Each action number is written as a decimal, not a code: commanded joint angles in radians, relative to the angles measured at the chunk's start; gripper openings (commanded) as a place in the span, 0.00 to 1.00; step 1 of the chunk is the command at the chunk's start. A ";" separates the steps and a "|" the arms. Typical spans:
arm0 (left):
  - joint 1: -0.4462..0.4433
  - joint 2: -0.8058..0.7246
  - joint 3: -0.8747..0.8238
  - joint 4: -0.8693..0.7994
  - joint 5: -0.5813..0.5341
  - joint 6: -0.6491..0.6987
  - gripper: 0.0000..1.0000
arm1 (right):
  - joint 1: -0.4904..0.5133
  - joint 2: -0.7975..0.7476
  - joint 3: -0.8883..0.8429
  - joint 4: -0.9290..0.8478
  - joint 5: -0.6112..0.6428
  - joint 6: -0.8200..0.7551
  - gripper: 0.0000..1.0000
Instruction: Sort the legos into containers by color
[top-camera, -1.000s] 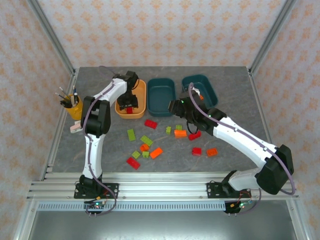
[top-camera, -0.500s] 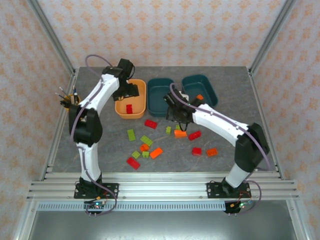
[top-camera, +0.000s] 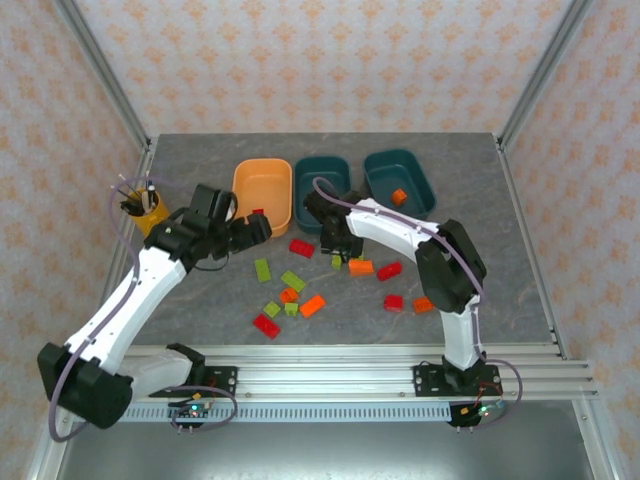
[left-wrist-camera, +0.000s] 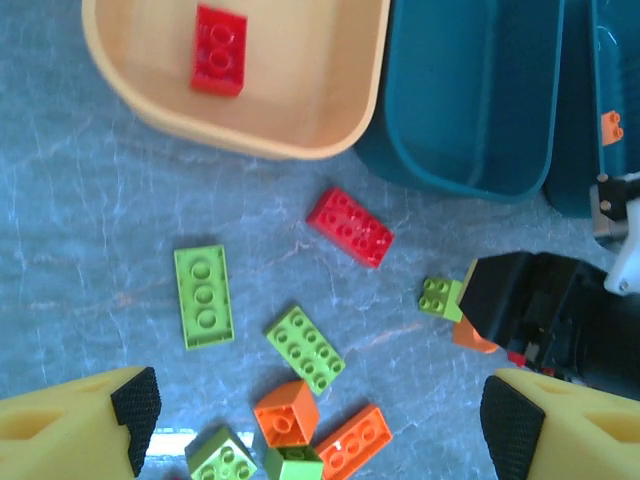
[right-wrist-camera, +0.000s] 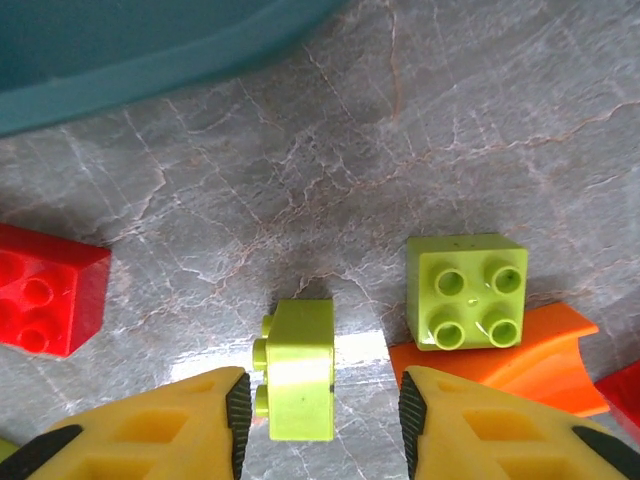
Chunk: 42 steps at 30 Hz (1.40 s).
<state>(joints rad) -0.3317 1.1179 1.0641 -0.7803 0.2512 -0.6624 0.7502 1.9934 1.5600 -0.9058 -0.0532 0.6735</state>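
The lime green lego's studs point at one finger of my right gripper, so I should grip the lego across its plain sides first and then carry it to the middle teal tub.
Red, lime green and orange legos lie scattered in front of three containers: a light orange tub, a middle teal tub and a right teal tub. One red lego lies in the orange tub, and an orange lego in the right teal tub. My left gripper hangs open above the table, over two orange legos and a green one, holding nothing. My right gripper is down at the table, straddling a lime green lego on its side, with a gap at the right pad.
A yellow pen cup stands at the far left. A square green lego rests on an orange piece just right of my right fingers. A red lego lies to their left. Aluminium posts frame the table.
My left gripper left the orange tub, drew back over the table and opened wide; the red lego stays in the tub. My right gripper swung left and down onto the green lego, jaws narrowing.
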 joint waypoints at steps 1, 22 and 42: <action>-0.006 -0.090 -0.047 0.033 -0.003 -0.058 0.88 | 0.001 0.034 0.032 -0.026 -0.017 0.018 0.43; -0.007 -0.182 -0.106 0.020 0.024 -0.074 0.88 | 0.001 0.085 0.043 -0.027 -0.016 0.000 0.44; -0.024 -0.187 -0.135 0.048 0.029 -0.092 0.88 | 0.025 0.036 -0.002 0.016 -0.099 -0.114 0.61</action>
<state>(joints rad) -0.3473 0.9485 0.9394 -0.7433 0.2813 -0.7372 0.7570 2.0579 1.5551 -0.8902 -0.1535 0.5957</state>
